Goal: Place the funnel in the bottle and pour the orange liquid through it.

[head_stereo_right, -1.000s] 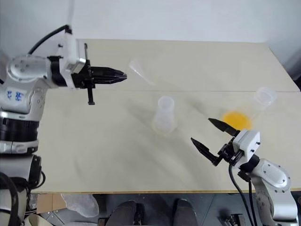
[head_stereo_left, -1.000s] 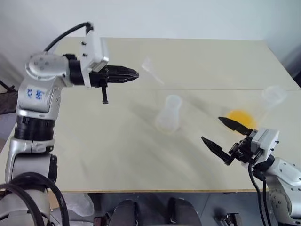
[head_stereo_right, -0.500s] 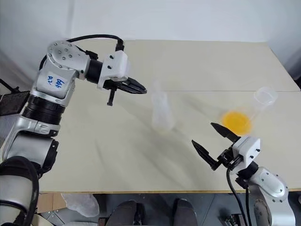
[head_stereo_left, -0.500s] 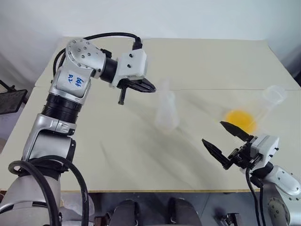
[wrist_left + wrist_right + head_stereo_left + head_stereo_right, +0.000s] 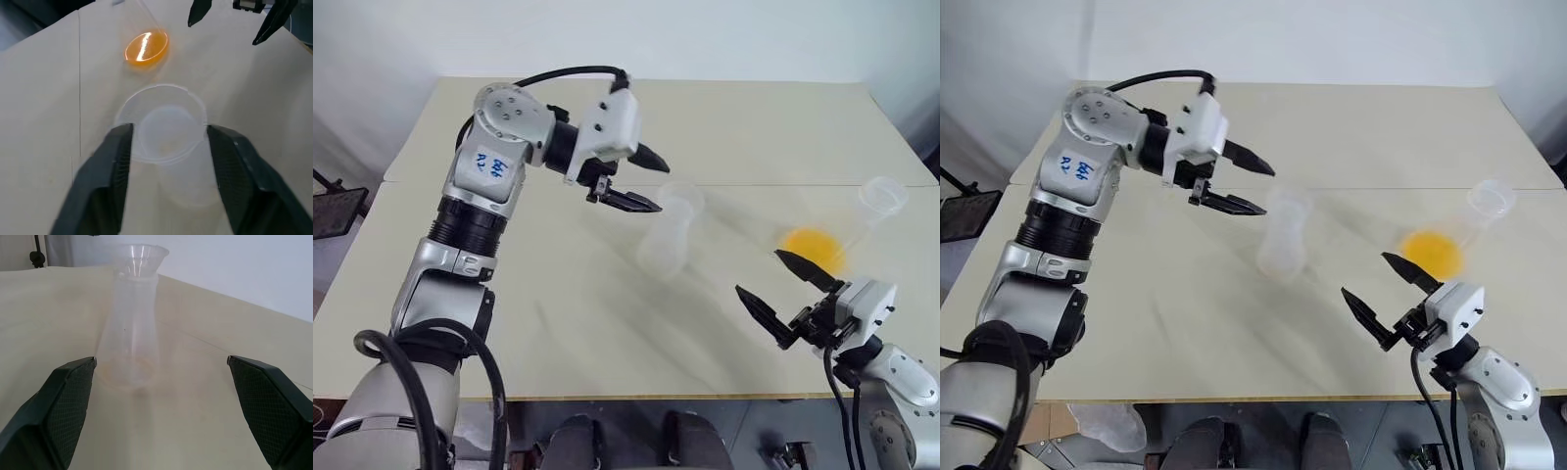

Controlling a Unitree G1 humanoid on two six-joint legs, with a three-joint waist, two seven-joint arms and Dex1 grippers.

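The orange liquid forms only a shallow pool in the flask (image 5: pixel 813 251), so I expect the bottle (image 5: pixel 664 250) to get filled just at its bottom when the robot pours.
The hazy bottle (image 5: pixel 662 245) stands mid-table with the see-through funnel (image 5: pixel 680 196) seated in its neck; the right wrist view shows the funnel's rim (image 5: pixel 140 254) flaring above the bottle (image 5: pixel 128 328). My left gripper (image 5: pixel 663 187) is open, one finger on each side of the funnel's rim (image 5: pixel 164 122), just clear of it. The orange liquid (image 5: pixel 813 245) lies in the bottom of a clearer flask (image 5: pixel 881 196) to the right. Nearer the table's front, my right gripper (image 5: pixel 756 272) is open and holds nothing, pointing toward the bottle.
The beige table (image 5: pixel 558 323) has a seam running across it behind the bottle. There is bare surface to the front left and at the back. The table's right edge passes close to the flask with the liquid.
My left gripper carried the funnel to the right and down onto the bottle, then opened. The funnel now rests in the bottle's neck. The right gripper has stayed in place.
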